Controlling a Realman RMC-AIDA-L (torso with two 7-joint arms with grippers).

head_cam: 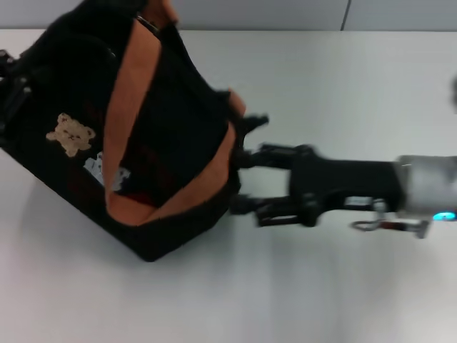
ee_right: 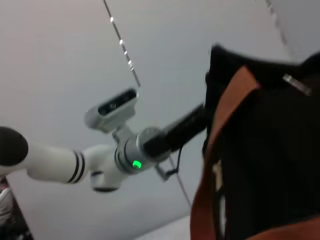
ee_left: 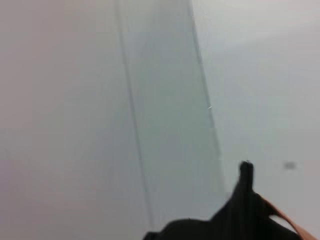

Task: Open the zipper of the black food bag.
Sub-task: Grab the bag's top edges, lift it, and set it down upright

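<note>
The bag's side (head_cam: 227,161) is touching my right gripper, well away from the zipper pull. Next, the gripper backs away and comes in at the edge (head_cam: 150,26) next to the pull.
The black food bag (head_cam: 78,93) lies tilted on the white table at the left of the head view. Its orange-brown handles (head_cam: 128,93) loop over it, beside a tan bear patch (head_cam: 70,133) and a pale grey patch (head_cam: 107,170). I cannot make out the zipper on the blurred fabric. My right gripper (head_cam: 239,182) reaches in from the right and is open, its fingertips (head_cam: 241,206) against the bag's right end. My left gripper (head_cam: 13,82) sits at the bag's far left side, mostly hidden. The right wrist view shows the left arm (ee_right: 125,150) reaching behind the bag (ee_right: 270,150). A bag corner (ee_left: 240,215) shows in the left wrist view.
The white table (head_cam: 285,300) stretches in front of and to the right of the bag. A grey wall (head_cam: 285,13) with a vertical seam runs along the table's back edge.
</note>
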